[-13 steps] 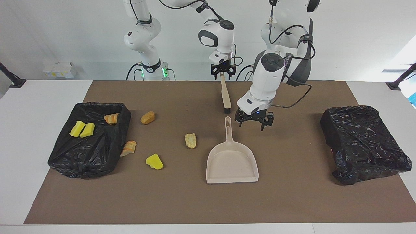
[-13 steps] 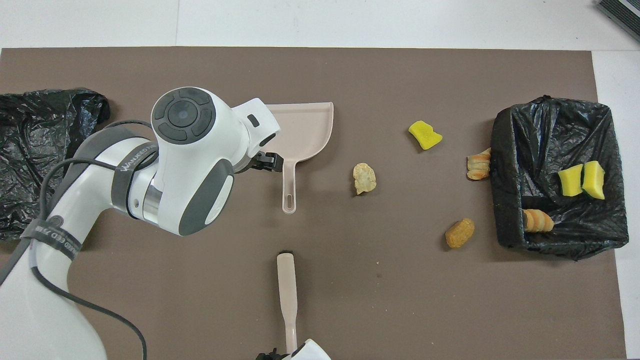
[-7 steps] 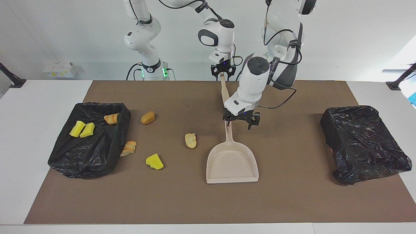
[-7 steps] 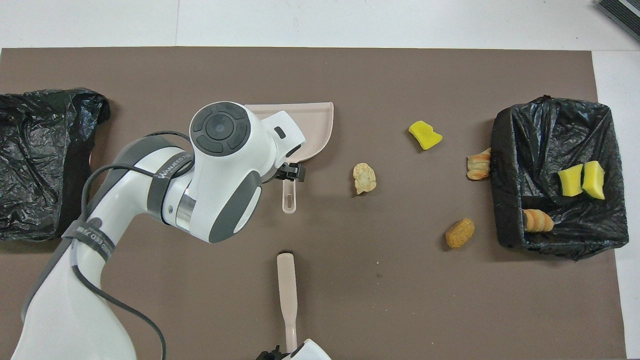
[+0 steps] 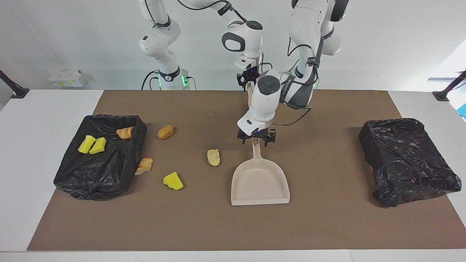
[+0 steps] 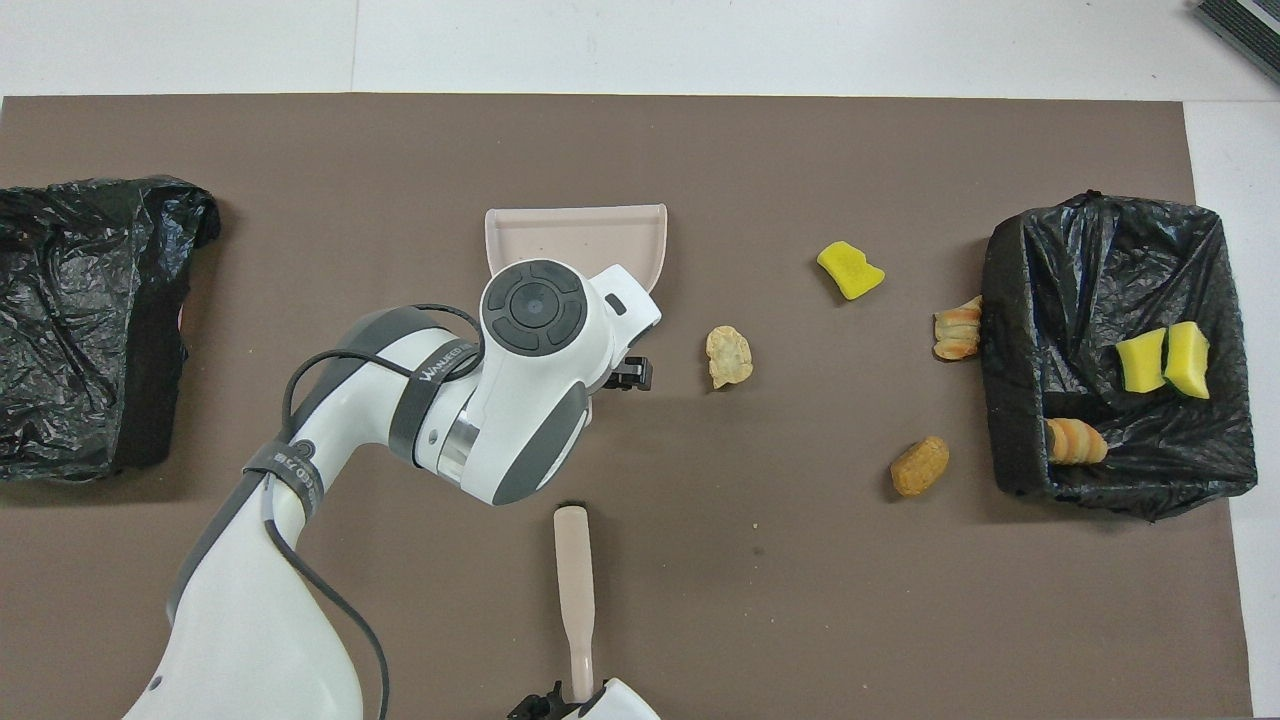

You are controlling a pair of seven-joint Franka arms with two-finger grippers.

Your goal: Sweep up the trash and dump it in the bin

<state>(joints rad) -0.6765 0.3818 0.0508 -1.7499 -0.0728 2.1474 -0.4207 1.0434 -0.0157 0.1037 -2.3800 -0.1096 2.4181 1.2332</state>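
The beige dustpan [image 6: 582, 240] will drop all its swept trash when I tip it over the bin, because the straight edge [image 6: 576, 209] is open between raised sides.
My left gripper [image 5: 256, 141] is open and low over the top of the beige dustpan's [image 5: 260, 182] handle, one finger on each side of it. My right gripper [image 5: 250, 78] is at the handle end of the beige brush [image 6: 574, 580], which lies on the mat nearer to the robots than the dustpan. Trash lies loose on the mat: a yellow wedge [image 5: 173, 181], a tan lump [image 5: 213, 157], an orange-brown lump [image 5: 165, 131] and a bread piece [image 5: 145, 165] against the bin [image 5: 102, 174]. Two yellow wedges [image 5: 92, 144] and a bread piece [image 5: 125, 133] lie in that bin.
A second black-lined bin [image 5: 407, 160] stands at the left arm's end of the brown mat [image 5: 327, 225]. The left arm's wrist covers part of the dustpan in the overhead view.
My left gripper has moved from beside the dustpan handle, toward the right arm's end, to straddle the handle's top. The brush, dustpan and trash have not moved.
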